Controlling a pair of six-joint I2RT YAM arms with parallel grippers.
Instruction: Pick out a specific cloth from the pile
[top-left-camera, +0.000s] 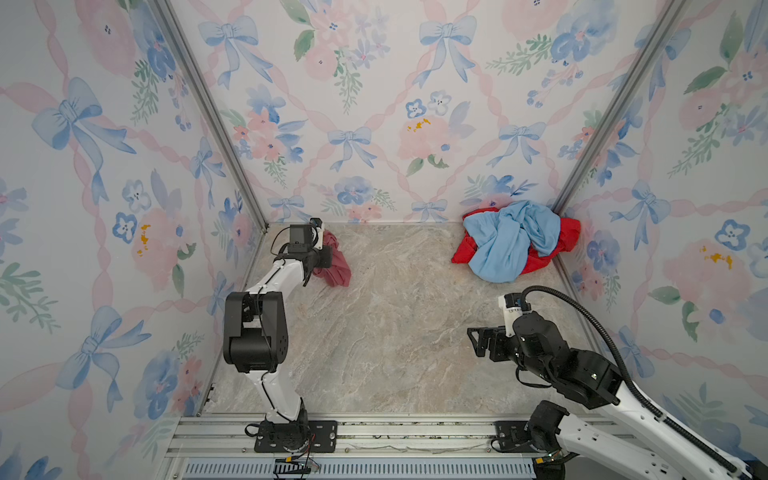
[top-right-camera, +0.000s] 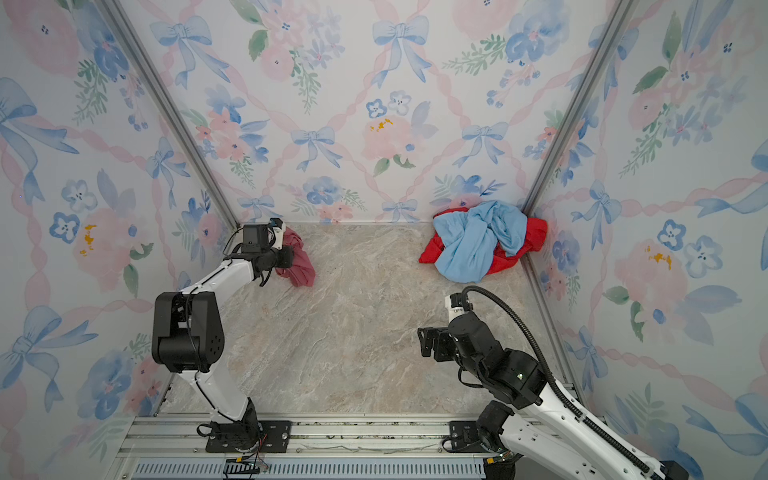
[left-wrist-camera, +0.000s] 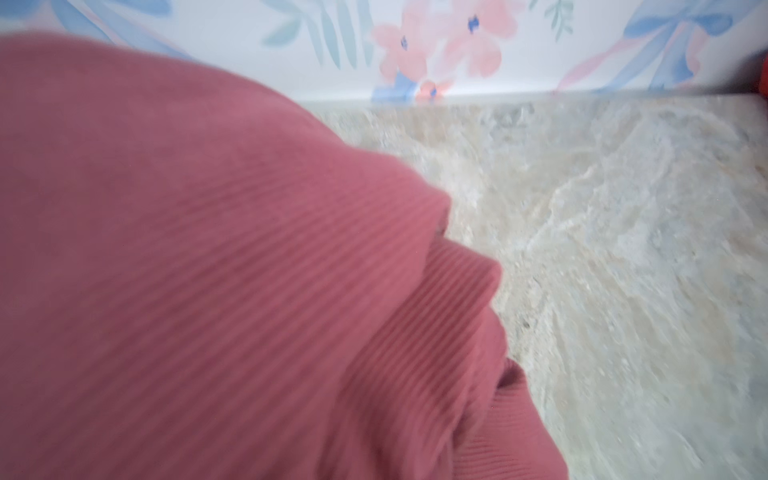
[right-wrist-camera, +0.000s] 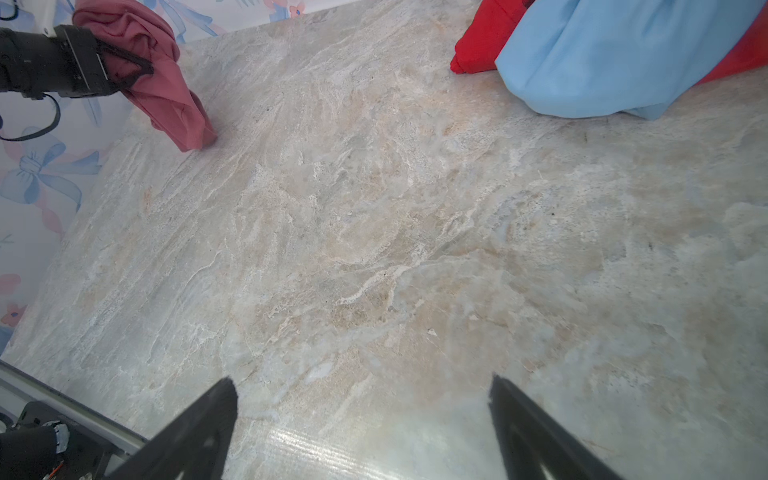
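Note:
The maroon-pink cloth in the robot's left gripper is crowded up near the back wall, so the robot should pull the cloth back over the open marble (top-left-camera: 333, 296) before putting it down.
The cloth (top-left-camera: 338, 268) (top-right-camera: 304, 266) is dusty maroon-pink and ribbed. It hangs at the back left corner, with its lower end touching the marble table (top-left-camera: 395, 332). My left gripper (top-left-camera: 326, 257) (top-right-camera: 291, 257) (right-wrist-camera: 141, 68) is shut on its upper folds. In the left wrist view the cloth (left-wrist-camera: 208, 249) fills most of the picture and hides the jaws. The pile sits at the back right corner, a light blue cloth (top-left-camera: 507, 241) (top-right-camera: 473, 243) (right-wrist-camera: 623, 54) lying over a bright red cloth (top-left-camera: 567, 235) (top-right-camera: 536, 230) (right-wrist-camera: 482, 37). My right gripper (top-left-camera: 474, 340) (top-right-camera: 424, 343) (right-wrist-camera: 361, 386) stands open over bare table, near the front right.
Floral walls (top-left-camera: 374, 124) close the table on the left, back and right, with metal corner posts (top-left-camera: 216, 116). An aluminium rail (top-left-camera: 374, 436) carrying both arm bases runs along the front edge. The right arm's black cable hose (top-left-camera: 582, 316) arcs near the right wall.

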